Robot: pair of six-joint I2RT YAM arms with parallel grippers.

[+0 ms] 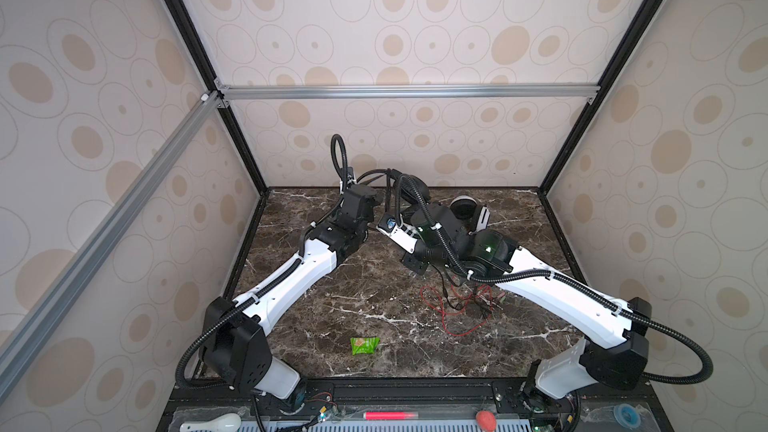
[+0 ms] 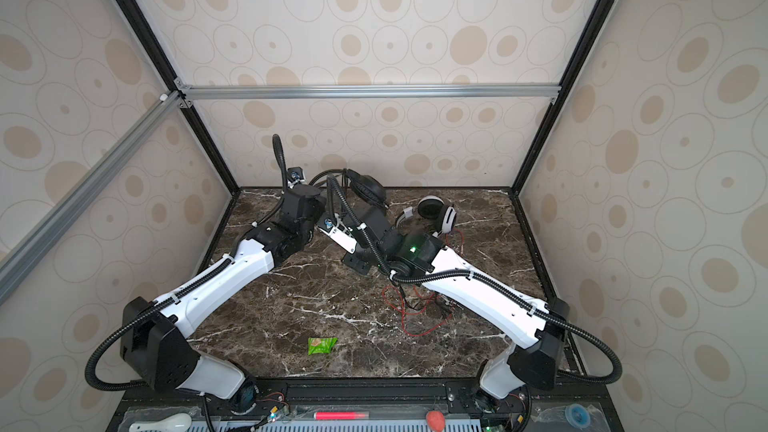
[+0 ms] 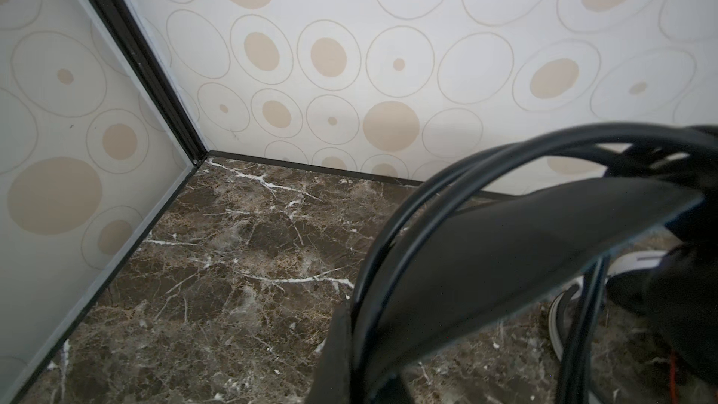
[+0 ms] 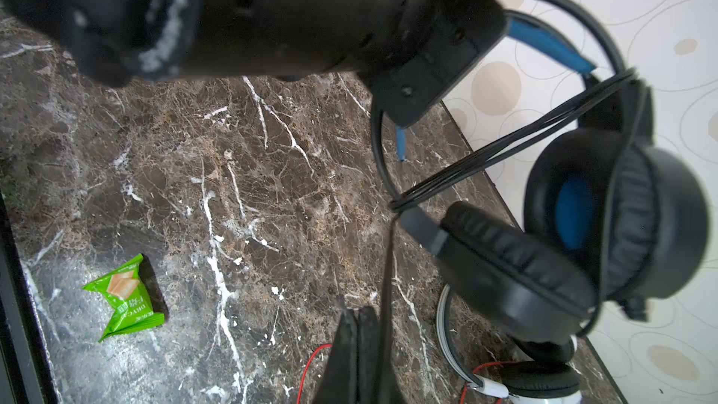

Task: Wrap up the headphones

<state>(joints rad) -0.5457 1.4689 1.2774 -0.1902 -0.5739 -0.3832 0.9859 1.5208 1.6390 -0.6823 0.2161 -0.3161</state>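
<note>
The black cable (image 4: 389, 265) runs taut from the headband to my right gripper, so I should keep winding it around the headband until it lies along its other strands (image 4: 516, 146).
The black headphones (image 1: 413, 189) (image 2: 368, 191) hang off the table near the back wall, with a blue inner headband (image 4: 551, 46) and blue inside the cups. My left gripper (image 3: 363, 347) (image 1: 376, 199) is shut on their black headband (image 3: 505, 250). Their thin black cable (image 4: 505, 141) crosses the headband in several strands. One taut strand runs down to my right gripper (image 4: 357, 314), which is shut on it. The white headphones (image 1: 471, 209) (image 2: 436, 214) lie just behind my right wrist. Their red cable (image 1: 457, 313) (image 2: 415, 313) sprawls loose under the right forearm.
A green snack wrapper (image 1: 365, 344) (image 2: 322, 344) (image 4: 124, 297) lies on the marble table (image 1: 332, 305) toward the front. Patterned walls close in the back and both sides. My two wrists sit close together at the back centre.
</note>
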